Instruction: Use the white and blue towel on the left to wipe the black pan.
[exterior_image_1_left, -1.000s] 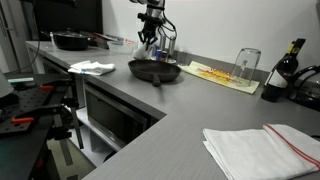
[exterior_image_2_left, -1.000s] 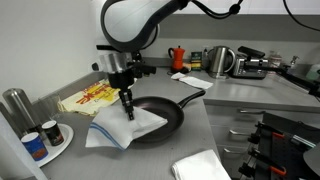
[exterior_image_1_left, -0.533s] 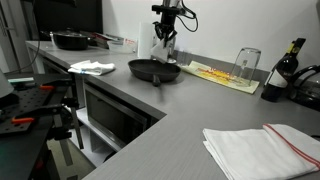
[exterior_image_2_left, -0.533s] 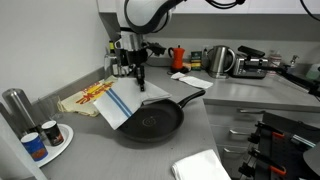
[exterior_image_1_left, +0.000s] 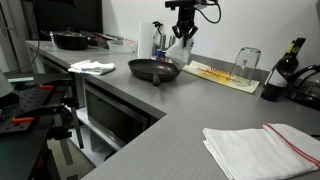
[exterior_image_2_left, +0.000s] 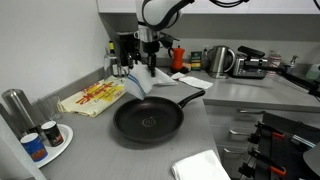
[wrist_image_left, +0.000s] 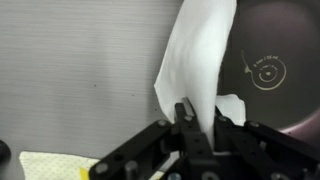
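Observation:
The white and blue towel (exterior_image_2_left: 136, 85) is hanging high and partly beyond the black pan's rim, so my gripper should bring it down and inward onto the pan's base (exterior_image_2_left: 149, 121).
The black pan (exterior_image_1_left: 153, 70) sits on the grey counter and shows in both exterior views (exterior_image_2_left: 148, 120). My gripper (exterior_image_1_left: 183, 32) is shut on the white and blue towel (exterior_image_1_left: 179, 56), which hangs down from the fingers above the pan's far edge. In an exterior view the gripper (exterior_image_2_left: 150, 64) holds the towel (exterior_image_2_left: 139, 84) over the pan's far edge, away from the wall. In the wrist view the fingers (wrist_image_left: 198, 122) pinch the white towel (wrist_image_left: 197, 55), and the pan (wrist_image_left: 272, 72) lies at the right.
A yellow printed mat (exterior_image_1_left: 222, 76) (exterior_image_2_left: 92, 99) lies beside the pan. A glass (exterior_image_1_left: 246, 63) and a bottle (exterior_image_1_left: 288, 65) stand further along. A folded white towel (exterior_image_1_left: 265, 150) lies in front. A kettle (exterior_image_2_left: 220, 60) and a metal cup (exterior_image_2_left: 14, 105) stand on the counter.
My gripper has lifted the towel higher and carried it towards the bottle. The pan has stayed in place.

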